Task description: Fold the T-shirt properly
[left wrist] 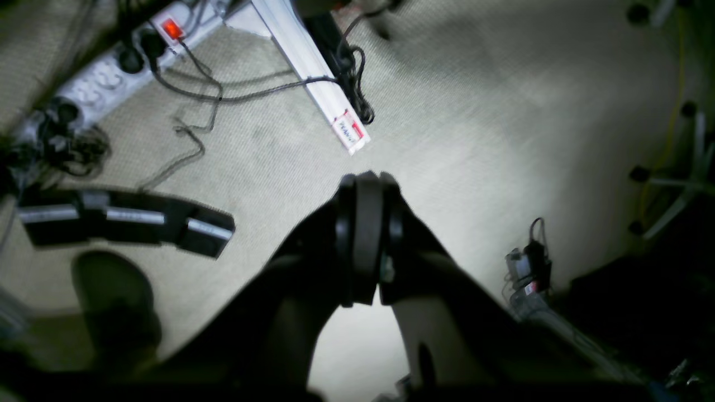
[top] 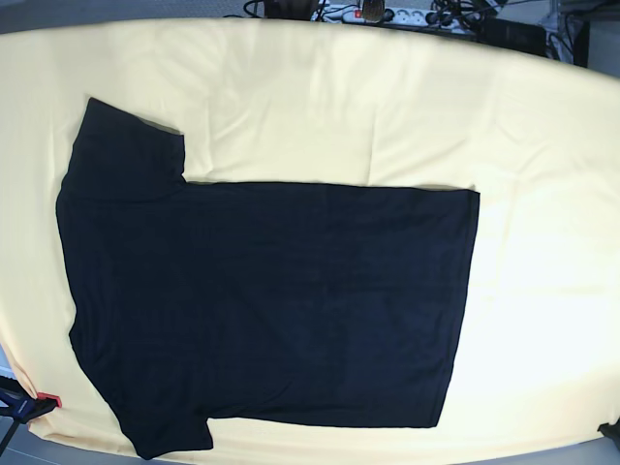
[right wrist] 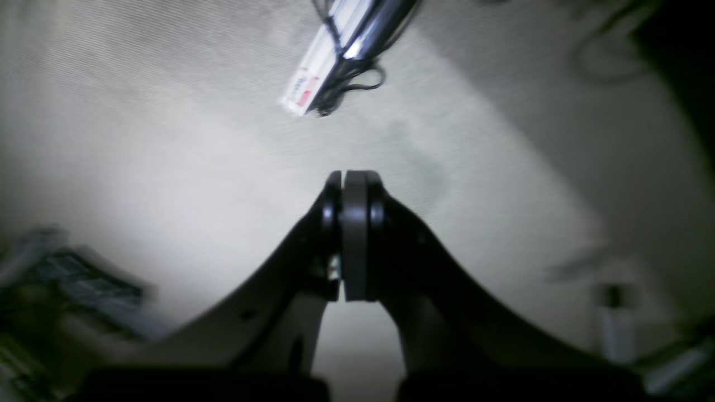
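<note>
The T-shirt lies flat, with the hem corner (top: 475,196) nearest the power strips free. My left gripper should keep moving there until it closes on the side edge (top: 438,191).
The T-shirt (top: 262,300) lies flat on the pale yellow tablecloth (top: 542,145) in the base view. Its plain black side faces up, with the sleeves at the left and the hem at the right. Neither arm shows in that view. In the left wrist view, my left gripper (left wrist: 366,184) hangs over grey carpet, jaws pressed together with nothing between them. My right gripper (right wrist: 354,178) is likewise shut and empty over the carpet in the right wrist view. The shirt does not appear in either wrist view.
On the floor lie a white power strip (left wrist: 128,56) with tangled cables, a white rail (left wrist: 313,72) and a flat black device (left wrist: 128,223). A chair base (left wrist: 681,178) stands at the right. More power strips (top: 387,15) sit beyond the table's far edge.
</note>
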Robot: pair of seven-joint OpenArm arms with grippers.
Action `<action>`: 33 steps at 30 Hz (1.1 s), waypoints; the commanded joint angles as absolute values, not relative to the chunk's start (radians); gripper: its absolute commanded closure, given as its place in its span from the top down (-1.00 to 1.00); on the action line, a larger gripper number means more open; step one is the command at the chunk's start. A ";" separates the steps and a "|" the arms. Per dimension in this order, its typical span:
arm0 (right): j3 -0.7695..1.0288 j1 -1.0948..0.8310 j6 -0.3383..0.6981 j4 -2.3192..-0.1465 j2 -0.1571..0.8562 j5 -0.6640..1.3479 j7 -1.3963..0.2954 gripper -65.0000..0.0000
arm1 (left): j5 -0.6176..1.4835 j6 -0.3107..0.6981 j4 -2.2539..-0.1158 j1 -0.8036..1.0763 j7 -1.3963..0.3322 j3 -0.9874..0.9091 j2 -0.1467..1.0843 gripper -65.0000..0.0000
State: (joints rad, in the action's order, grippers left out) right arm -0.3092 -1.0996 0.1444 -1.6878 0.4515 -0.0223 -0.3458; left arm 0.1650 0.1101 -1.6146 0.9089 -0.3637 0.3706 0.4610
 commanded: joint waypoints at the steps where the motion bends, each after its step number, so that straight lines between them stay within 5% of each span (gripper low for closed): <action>1: -0.307 -1.148 0.121 -1.759 0.468 -0.054 -0.364 -1.00 | 0.133 0.088 -1.689 0.947 -0.357 0.360 0.493 -1.00; 12: -0.306 -1.309 -0.302 -2.200 0.603 -0.388 -0.529 -1.00 | 0.008 0.006 -2.278 1.197 -0.375 0.040 0.635 -1.00; 18: -0.236 -1.309 -0.451 -2.315 0.618 -0.526 -0.550 -1.00 | 0.015 0.007 -2.356 1.196 -0.364 -0.159 0.635 -1.00; 21: -0.156 -1.289 -0.429 -2.356 0.618 -0.523 -0.483 -1.00 | 0.017 0.007 -2.356 1.163 -0.348 -0.216 0.635 -1.00; 24: -0.093 -1.200 -0.223 -2.356 0.618 -0.411 -0.357 -1.00 | 0.047 0.010 -2.356 1.085 -0.348 -0.231 0.636 -1.00; 28: -0.080 -0.989 0.023 -2.356 0.615 -0.162 -0.325 -1.00 | 0.133 0.159 -2.356 0.948 -0.343 -0.230 0.671 -1.00; 33: -0.080 -0.811 0.043 -2.333 0.613 -0.108 -0.351 -1.00 | 0.131 0.323 -2.167 0.760 -0.224 -0.229 0.783 -1.00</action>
